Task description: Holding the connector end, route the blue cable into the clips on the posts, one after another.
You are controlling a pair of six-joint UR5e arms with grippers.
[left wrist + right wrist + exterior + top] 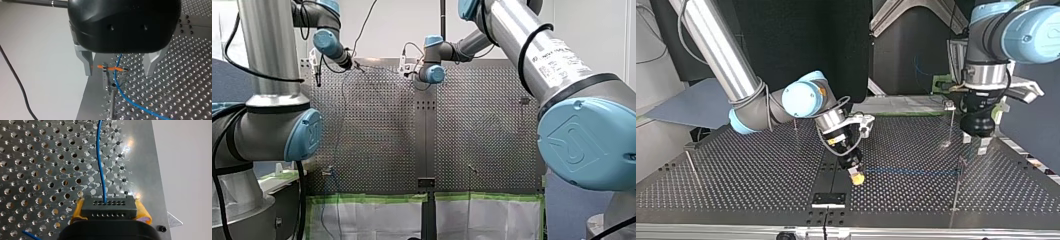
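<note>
The blue cable [100,155] runs almost straight out of the black connector [108,208], so I expect the cable to hold only a slight bend when I carry it.
The blue cable [100,162] runs out of a black connector [108,207], and my right gripper [110,213] is shut on that connector with its yellow pads [142,211] on either side. In the top view my right gripper [856,175] is low over the plate's middle, and the cable [911,171] stretches from it to a thin post [961,167]. My left gripper [118,72] stands open above a post's orange clip [112,68], its metal fingers [86,62] apart on both sides. The cable [120,87] passes the clip; I cannot tell whether it sits inside. In the top view my left gripper [980,137] hangs just above that post.
The perforated plate [761,175] carries more thin posts: one [952,117] behind my left gripper, one [691,165] at the top view's left, one [795,124] by my right arm. The plate's edge [152,170] runs close beside the connector. A black block [829,199] sits at the near edge.
</note>
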